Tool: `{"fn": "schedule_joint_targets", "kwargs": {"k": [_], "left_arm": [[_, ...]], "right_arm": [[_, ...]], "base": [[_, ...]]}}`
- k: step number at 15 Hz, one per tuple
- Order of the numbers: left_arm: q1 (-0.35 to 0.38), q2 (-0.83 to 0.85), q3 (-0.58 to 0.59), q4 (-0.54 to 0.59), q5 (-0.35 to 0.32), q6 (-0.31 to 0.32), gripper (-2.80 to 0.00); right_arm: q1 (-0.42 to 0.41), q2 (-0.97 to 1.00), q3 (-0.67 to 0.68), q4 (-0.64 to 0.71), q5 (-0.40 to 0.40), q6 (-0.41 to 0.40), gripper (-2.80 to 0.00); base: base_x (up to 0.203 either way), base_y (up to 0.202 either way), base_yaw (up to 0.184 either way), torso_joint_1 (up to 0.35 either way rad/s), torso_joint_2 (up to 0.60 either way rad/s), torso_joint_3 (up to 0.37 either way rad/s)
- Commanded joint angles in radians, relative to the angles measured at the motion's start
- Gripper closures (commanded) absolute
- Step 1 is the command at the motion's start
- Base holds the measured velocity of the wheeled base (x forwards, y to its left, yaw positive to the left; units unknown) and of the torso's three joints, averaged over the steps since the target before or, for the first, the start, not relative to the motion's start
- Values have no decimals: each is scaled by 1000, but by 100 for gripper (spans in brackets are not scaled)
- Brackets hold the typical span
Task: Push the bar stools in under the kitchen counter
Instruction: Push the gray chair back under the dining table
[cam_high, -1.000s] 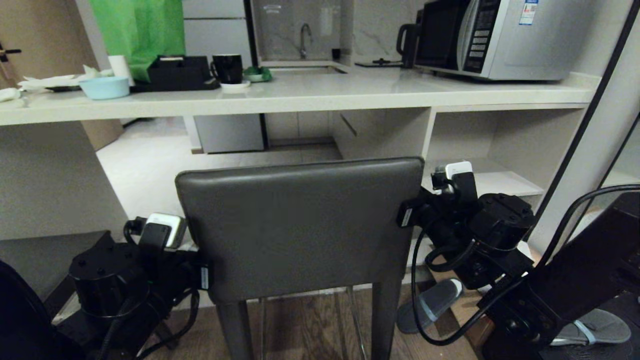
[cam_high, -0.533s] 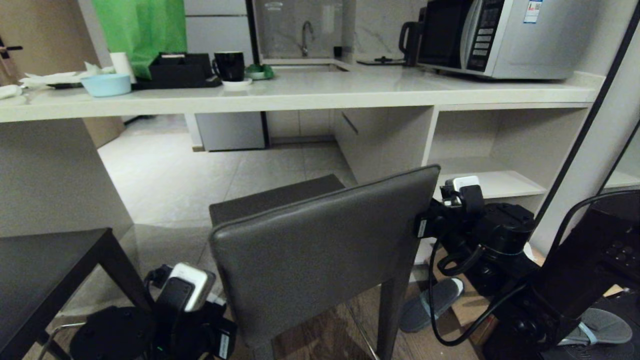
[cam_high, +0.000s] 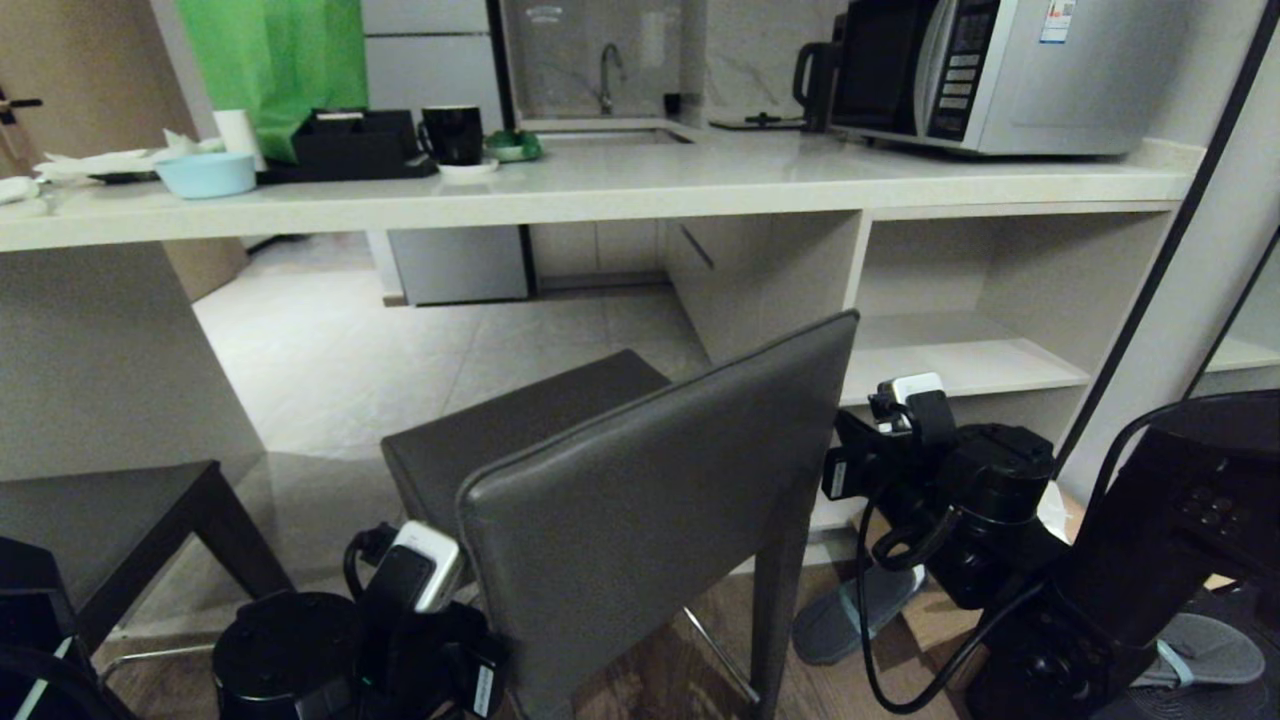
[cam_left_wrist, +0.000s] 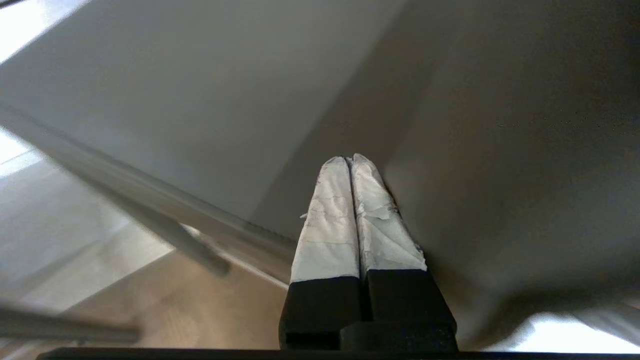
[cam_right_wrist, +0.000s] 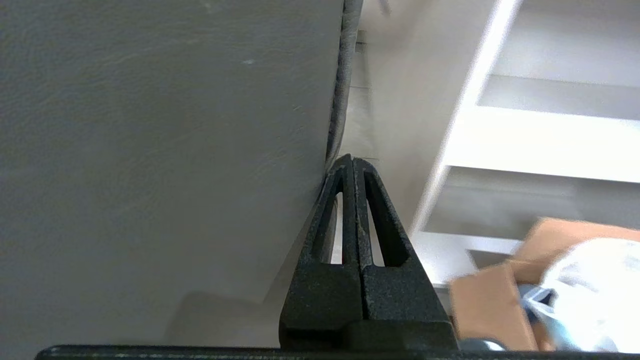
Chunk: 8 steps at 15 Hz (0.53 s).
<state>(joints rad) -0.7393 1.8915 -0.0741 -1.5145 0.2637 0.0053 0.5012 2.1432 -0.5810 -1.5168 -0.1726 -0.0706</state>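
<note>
The bar stool's backrest (cam_high: 672, 492) slants to the kitchen counter, so my right gripper should back off and my left gripper should swing the seat (cam_high: 516, 420) square before pushing.
One bar stool stands before me, its dark grey backrest (cam_high: 650, 500) turned at an angle and its square seat (cam_high: 500, 430) pointing toward the open space under the kitchen counter (cam_high: 600, 190). My left gripper (cam_left_wrist: 350, 160) is shut, its white-taped tips against the grey leather near the backrest's near left edge (cam_high: 480, 520). At the backrest's far right edge (cam_right_wrist: 335, 125) my right gripper (cam_right_wrist: 352, 161) is shut, its tips beside the seam. A second bar stool (cam_high: 90, 520) shows only its dark seat and one leg at the lower left.
White open shelves (cam_high: 960, 370) sit under the counter's right end. On top are a microwave (cam_high: 990, 75), a black mug (cam_high: 452, 133), a blue bowl (cam_high: 207, 173) and a green bag (cam_high: 270, 55). One slipper lies on the wooden floor by my right arm, another on a black surface.
The stool has swung round: its backrest faced me squarely, and now its left edge is nearer me and its right edge is toward the counter. My left arm has moved right and lower.
</note>
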Motion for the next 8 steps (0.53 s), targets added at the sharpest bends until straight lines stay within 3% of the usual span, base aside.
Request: {"fn": "schedule_joint_targets", "kwargs": {"k": [1,4,8], "left_arm": [[12,13,-13,-16,39,-1,0],[70,42,-58,-16,91,-5,0],[236,72,-140,-16,86,11,0]], "right_arm": [[91,3,-14,-13,-4,-1,0],[108,-6,-14,-13,-5,-1,0],[136,-17,-10,-13,-10,-3,0]], "base": [[0,0,0,0,0,0],[0,0,0,0,0,0],[0,0,0,0,0,0]]}}
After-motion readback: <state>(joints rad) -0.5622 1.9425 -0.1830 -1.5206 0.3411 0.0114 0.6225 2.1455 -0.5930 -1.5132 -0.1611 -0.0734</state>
